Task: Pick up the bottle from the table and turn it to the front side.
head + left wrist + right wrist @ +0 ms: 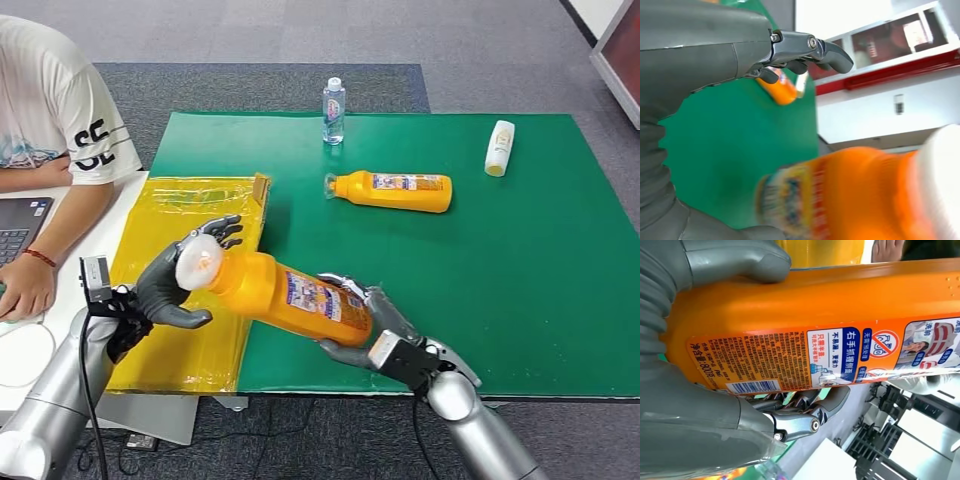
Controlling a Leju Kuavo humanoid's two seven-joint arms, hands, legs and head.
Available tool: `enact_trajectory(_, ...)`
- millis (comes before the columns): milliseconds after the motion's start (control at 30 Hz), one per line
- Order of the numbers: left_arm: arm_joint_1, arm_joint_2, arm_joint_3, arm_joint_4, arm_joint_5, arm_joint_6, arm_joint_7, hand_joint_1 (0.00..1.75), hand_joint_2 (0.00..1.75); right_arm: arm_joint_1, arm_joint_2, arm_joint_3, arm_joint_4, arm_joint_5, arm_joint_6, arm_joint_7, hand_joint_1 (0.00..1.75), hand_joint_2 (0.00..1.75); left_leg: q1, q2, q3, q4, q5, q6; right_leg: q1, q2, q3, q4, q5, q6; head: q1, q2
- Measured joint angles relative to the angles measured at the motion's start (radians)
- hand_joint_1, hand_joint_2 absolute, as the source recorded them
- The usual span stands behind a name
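The orange bottle (290, 298) shows a colourful, red-edged label (800, 197) on its bottom side, so a big front logo will come up when I turn the bottle over.
An orange bottle (287, 295) with a white cap is held lying in the air over the near edge of the green mat (528, 260), cap toward the left. My right hand (377, 335) grips its base, thumb on one side and fingers on the other (802, 422); the printed back label (798, 360) faces the right wrist camera. My left hand (170, 285) is open beside the cap end, fingers and thumb spread but not yet around it. In the left wrist view the fingers (810, 47) stand clear of the bottle (851, 200).
A second orange bottle (392, 190) lies on the mat further back. A clear water bottle (333, 110) stands at the far edge, a white bottle (500, 148) lies far right. A yellow sheet (189, 210) covers the left side. A person (45, 110) sits left at a laptop (19, 225).
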Motion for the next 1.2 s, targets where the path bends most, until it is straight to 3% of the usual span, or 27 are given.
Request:
enact_trajectory(300,-0.056,-0.076,-0.071,0.029,0.012,0.008,0.0,0.0,1.75,-0.037,0.074,0.058,0.057,0.053,-0.059,0.026,1.75,1.75,0.0,0.0,-0.001,0.0,0.0,0.0,0.0,0.0,0.0,0.0,0.001,0.001,0.0,0.0)
enact_trajectory(767,-0.07,-0.102,-0.13,0.085,0.033,0.003,0.0,0.0,1.75,-0.054,0.117,0.064,0.099,0.051,-0.079,0.041,1.75,1.75,0.0,0.0,-0.002,0.0,0.0,0.0,0.0,0.0,-0.002,0.0,0.001,0.001,0.0,0.0)
enact_trajectory(900,-0.07,-0.102,-0.142,0.095,0.03,0.015,0.0,0.0,1.75,-0.052,0.121,0.066,0.102,0.123,-0.144,0.063,1.75,1.75,0.0,0.0,-0.004,0.0,0.001,0.0,0.0,0.0,-0.003,0.0,0.002,0.001,0.0,0.0)
enact_trajectory(1200,-0.062,-0.094,-0.165,0.11,0.03,0.049,0.0,0.0,1.75,-0.046,0.124,0.079,0.116,0.414,-0.369,0.15,1.75,1.75,0.0,0.0,-0.006,0.0,0.002,0.0,0.0,0.0,-0.005,0.0,0.002,0.001,0.0,0.0)
